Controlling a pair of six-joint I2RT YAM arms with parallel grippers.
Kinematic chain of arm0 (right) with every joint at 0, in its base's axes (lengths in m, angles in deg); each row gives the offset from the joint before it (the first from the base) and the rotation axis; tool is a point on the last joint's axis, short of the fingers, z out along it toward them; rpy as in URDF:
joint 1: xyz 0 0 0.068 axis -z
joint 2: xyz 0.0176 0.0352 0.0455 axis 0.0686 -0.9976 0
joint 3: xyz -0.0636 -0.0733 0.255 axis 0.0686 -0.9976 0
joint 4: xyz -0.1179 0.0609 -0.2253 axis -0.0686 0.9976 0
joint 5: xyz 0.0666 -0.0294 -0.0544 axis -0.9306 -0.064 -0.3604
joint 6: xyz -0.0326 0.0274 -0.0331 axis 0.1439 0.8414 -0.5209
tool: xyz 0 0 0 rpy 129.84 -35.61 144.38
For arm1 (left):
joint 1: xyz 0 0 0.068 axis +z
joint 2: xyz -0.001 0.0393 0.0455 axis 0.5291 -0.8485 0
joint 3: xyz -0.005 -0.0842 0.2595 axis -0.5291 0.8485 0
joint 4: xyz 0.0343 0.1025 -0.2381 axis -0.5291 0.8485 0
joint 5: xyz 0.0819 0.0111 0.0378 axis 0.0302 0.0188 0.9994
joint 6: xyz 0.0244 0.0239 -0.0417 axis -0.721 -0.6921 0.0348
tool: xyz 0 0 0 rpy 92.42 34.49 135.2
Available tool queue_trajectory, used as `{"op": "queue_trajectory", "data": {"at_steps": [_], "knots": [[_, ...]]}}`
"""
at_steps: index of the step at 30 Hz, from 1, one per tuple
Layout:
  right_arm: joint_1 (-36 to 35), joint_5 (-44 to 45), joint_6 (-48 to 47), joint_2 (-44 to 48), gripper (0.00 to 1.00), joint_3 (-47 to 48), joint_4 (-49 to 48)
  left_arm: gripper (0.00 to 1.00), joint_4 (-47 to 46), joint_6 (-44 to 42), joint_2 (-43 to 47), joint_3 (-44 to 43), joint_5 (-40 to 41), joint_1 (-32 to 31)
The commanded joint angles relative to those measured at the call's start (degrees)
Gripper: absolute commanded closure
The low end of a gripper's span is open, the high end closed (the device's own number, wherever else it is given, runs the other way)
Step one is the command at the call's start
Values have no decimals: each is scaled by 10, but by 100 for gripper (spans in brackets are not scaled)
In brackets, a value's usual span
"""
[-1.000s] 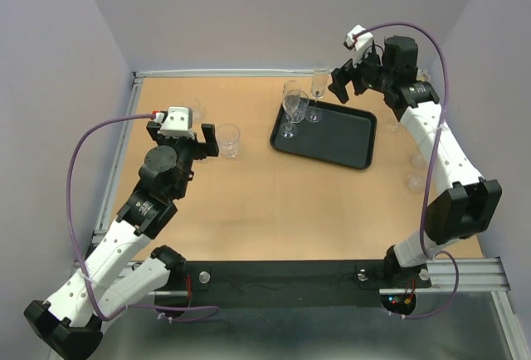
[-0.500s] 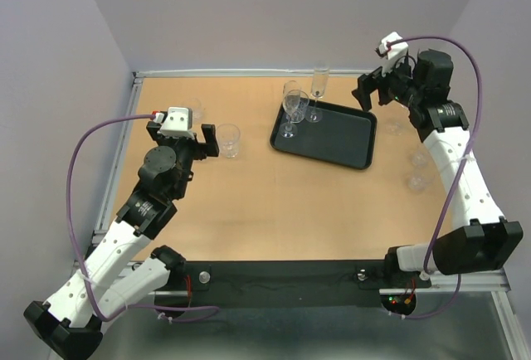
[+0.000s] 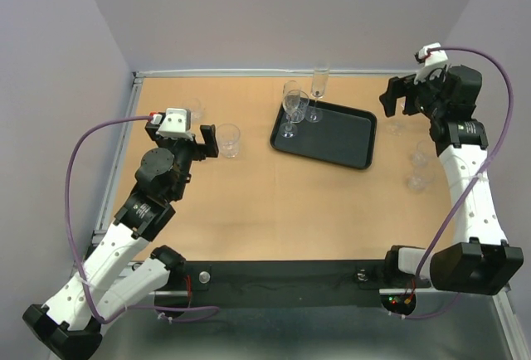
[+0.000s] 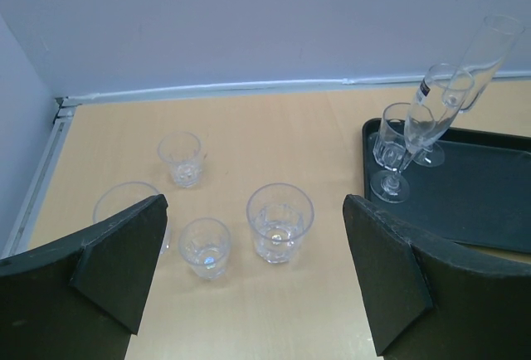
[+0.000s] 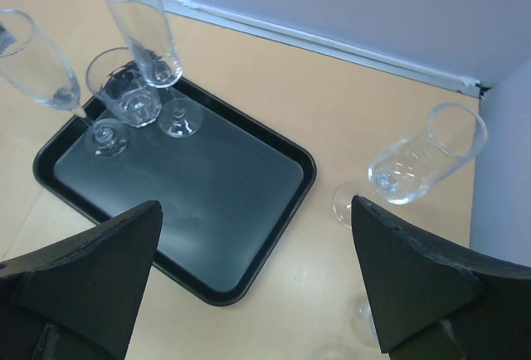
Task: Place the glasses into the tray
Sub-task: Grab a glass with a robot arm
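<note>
The stemmed glass (image 5: pixel 408 169) is standing upright, clear of the tray, so the robot's right gripper should stay open and continue to move toward its rim (image 5: pixel 458 130) until both fingers are on either side of the glass's bowl.
The black tray (image 3: pixel 336 138) lies right of centre. Two stemmed glasses (image 3: pixel 294 105) and a tumbler stand at its far left corner; in the right wrist view (image 5: pixel 124 99) they are at the upper left. My left gripper (image 3: pixel 186 138) is open and empty, with a clear tumbler (image 3: pixel 229 139) just to its right. The left wrist view shows that tumbler (image 4: pixel 280 221) ahead between the fingers, with several smaller tumblers (image 4: pixel 205 247) to its left. My right gripper (image 3: pixel 404 94) is open and empty above a stemmed glass (image 3: pixel 397 121) that stands on the table beside the tray's right edge (image 5: pixel 286 211).
Two more clear glasses (image 3: pixel 417 167) stand near the table's right edge. A raised rail (image 3: pixel 249 72) and the purple wall close off the back. The tray's middle and right part (image 5: pixel 216 202) hold nothing.
My right arm has swung to the right, from the tray's far right corner to past its right edge. The left arm and the glasses have not moved.
</note>
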Motion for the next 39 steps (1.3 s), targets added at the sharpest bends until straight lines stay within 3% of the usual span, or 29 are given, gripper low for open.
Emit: {"op": "queue_trajectory", "data": {"at_steps": [1,12,21,39], "knots": [[26,42,55,25,0,-21,-32,1,-33,-3,10,2,-5,4],[74,148,150,16,0,-87,-105,1,-33,-3,11,2,-11,4],[74,241,240,-88,0,-22,-123,1,-33,-2,11,0,-16,4],[74,246,182,-286,0,116,-177,1,-33,-2,11,2,-18,4]]}}
